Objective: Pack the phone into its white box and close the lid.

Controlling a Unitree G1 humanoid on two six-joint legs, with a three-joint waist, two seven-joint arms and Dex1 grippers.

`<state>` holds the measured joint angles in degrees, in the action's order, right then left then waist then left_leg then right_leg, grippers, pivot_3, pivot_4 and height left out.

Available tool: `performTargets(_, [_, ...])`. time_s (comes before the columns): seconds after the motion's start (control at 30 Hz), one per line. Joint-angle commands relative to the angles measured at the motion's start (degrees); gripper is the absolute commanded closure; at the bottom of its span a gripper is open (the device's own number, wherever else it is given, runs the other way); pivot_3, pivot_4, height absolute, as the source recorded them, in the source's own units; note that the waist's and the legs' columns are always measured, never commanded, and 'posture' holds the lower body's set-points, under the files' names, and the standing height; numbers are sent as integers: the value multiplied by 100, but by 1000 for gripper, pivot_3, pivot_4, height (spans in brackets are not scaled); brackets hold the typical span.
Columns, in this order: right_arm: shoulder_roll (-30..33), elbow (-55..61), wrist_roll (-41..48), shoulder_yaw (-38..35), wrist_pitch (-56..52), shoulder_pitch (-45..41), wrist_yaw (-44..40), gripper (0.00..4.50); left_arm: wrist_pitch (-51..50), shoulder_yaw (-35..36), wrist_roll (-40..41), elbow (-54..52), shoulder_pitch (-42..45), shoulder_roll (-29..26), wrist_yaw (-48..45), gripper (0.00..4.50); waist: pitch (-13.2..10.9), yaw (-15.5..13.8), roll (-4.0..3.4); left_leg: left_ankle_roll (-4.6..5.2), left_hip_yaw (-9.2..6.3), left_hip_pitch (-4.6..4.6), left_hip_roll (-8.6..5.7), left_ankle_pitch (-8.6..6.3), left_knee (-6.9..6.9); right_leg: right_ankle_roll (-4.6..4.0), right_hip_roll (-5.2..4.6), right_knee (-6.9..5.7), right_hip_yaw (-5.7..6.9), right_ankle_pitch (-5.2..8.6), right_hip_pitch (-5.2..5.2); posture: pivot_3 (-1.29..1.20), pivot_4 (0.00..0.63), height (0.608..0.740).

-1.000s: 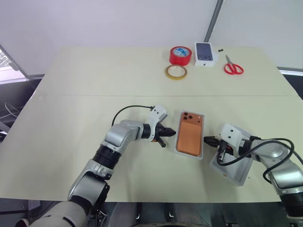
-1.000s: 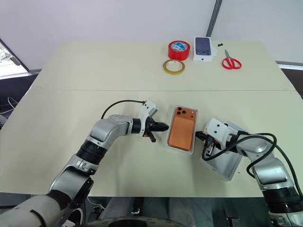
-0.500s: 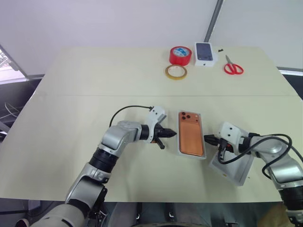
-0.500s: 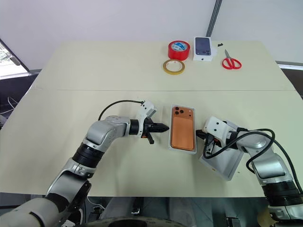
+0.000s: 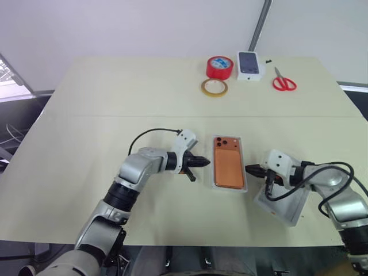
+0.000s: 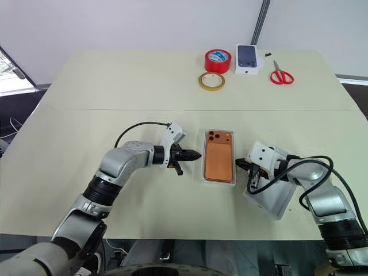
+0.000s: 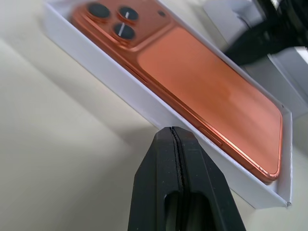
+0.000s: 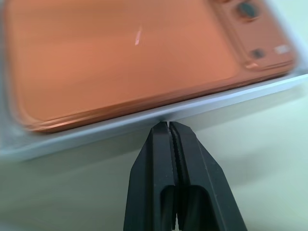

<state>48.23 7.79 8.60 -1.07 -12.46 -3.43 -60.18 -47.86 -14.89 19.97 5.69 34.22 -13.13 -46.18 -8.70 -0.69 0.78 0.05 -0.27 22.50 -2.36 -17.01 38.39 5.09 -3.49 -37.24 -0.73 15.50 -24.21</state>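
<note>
The white lid (image 5: 291,202) is lying with its open side up under my right gripper's wrist, so my right gripper needs to pinch the lid's box-facing side and flip the lid over.
The orange phone (image 5: 229,169) lies camera-side up inside the white box (image 5: 229,189) at the table's middle. My left gripper (image 5: 206,163) is shut and empty, its tip just short of the box's left wall (image 7: 120,82). From the other side my right gripper (image 5: 248,169), also shut and empty, has its tip against the box's right wall (image 8: 96,132). The white lid (image 6: 273,201) lies open side up on the table to the right of the box, partly under my right wrist.
At the far edge sit a red tape roll (image 5: 219,67), a yellowish tape ring (image 5: 214,87), a small white box bearing a phone picture (image 5: 249,64) and red scissors (image 5: 283,83). A table seam (image 5: 115,117) runs across beyond the box.
The box with the phone has turned from tilted to nearly square with the table and slid a little left. My left gripper has drawn back to the left.
</note>
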Motion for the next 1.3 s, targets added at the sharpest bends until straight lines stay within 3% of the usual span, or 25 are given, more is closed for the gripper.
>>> performTargets(0.03, [217,679,334,-292,-317,311,-122,4435,93,210,121,-195,116,-83,-67,4500,0,0,0,0,0,0,0,0,0,0,0,-1,0,0,0,0,150,740])
performTargets(0.33, [796,949,588,-826,-355,1296,-515,4435,188,276,175,-220,112,-137,-101,4500,0,-10,0,7,-1,-1,0,-4,3,0,-1,2,0,0,8,0,150,740])
performTargets(0.43, [1078,650,242,-901,110,1503,-595,4435,264,354,188,-183,131,-204,-162,4500,0,-3,0,15,-1,-2,0,-8,6,0,0,1,0,0,8,0,150,740])
performTargets(0.8, [1311,127,297,-1503,629,1617,-760,4435,748,725,335,-302,-218,-959,-700,4500,0,-5,0,9,0,-5,2,-5,8,0,1,1,0,0,13,0,150,740])
performTargets(0.83, [1213,160,488,-1534,353,1480,-671,4482,750,790,429,-327,-277,-1004,-788,4247,0,-5,1,9,0,-5,2,-5,9,0,1,1,0,0,14,0,150,740])
performTargets(0.9, [867,381,1150,-1675,-415,1043,-343,3916,964,894,533,-492,-460,-1122,-1014,3669,-1,18,2,10,-1,-5,4,-6,11,0,1,1,0,0,14,0,150,740])
performTargets(0.97, [587,572,1505,-1805,-935,717,27,3131,1248,962,598,-664,-631,-1231,-1252,2711,0,38,-1,9,-1,-5,9,-6,16,0,2,0,0,0,14,0,150,740])
performTargets(1.13, [100,1145,1599,-2013,-1916,514,1193,540,1728,1209,968,-1009,-976,-1677,-2067,63,3,0,-5,8,-1,-3,10,-6,17,-1,0,0,0,0,13,0,150,740])
performTargets(1.17, [41,1245,1581,-2043,-2041,553,1352,11,1750,1224,1018,-1057,-1006,-1734,-2141,0,3,-2,-5,8,-2,-2,11,-6,18,-1,0,0,1,1,13,0,150,740])
performTargets(1.3, [-99,1925,1267,-2201,-2133,1234,1812,11,2269,1396,995,-938,-1150,-1851,-2356,0,6,-34,-10,50,-2,2,10,-31,19,-1,-5,2,1,1,14,0,150,740])
